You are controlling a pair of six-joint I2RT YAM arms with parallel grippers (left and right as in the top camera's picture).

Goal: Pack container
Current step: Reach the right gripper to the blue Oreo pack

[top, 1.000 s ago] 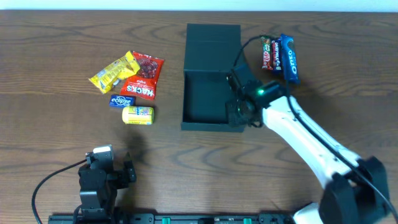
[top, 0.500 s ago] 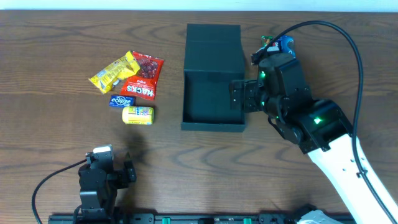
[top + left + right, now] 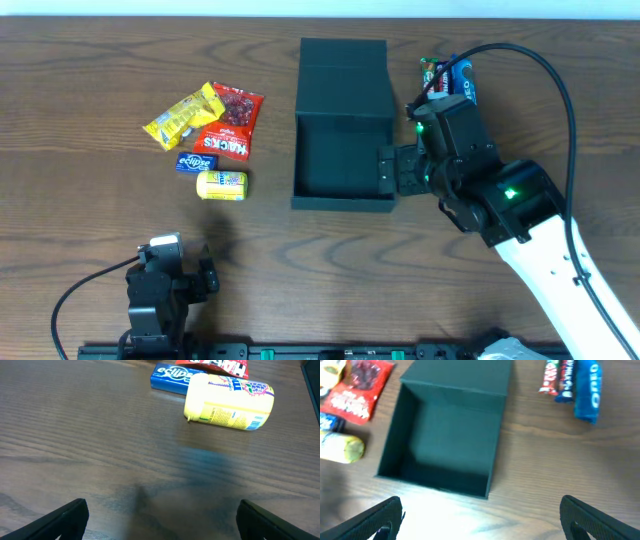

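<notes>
The Oreo roll's long edge (image 3: pixel 473 80) away from the chocolate bars is free. My right gripper should keep going toward the roll (image 3: pixel 463 78) until the open fingers are on both sides of it.
The container (image 3: pixel 340 120) is a dark teal-black box in the middle of the table, its flap lid folded back on the far side. In the right wrist view the container (image 3: pixel 450 430) shows nothing inside. My right gripper (image 3: pixel 392 172) hovers by the box's right front corner. Its jaws stand wide open and empty over bare wood (image 3: pixel 482 520). At the front left, my left gripper (image 3: pixel 178 270) is also open and empty (image 3: pixel 160 520), well short of the snacks.
Left of the box lie a yellow packet (image 3: pixel 185 115), a red packet (image 3: pixel 232 120), a blue Eclipse pack (image 3: pixel 172 375) and a yellow tube (image 3: pixel 230 402). To its right are an Oreo roll (image 3: pixel 586 390) and chocolate bars (image 3: pixel 557 380).
My right gripper was shut at the box's right wall a second ago. It has opened wide, lifted and drawn back to the front right corner. The left arm has not moved.
</notes>
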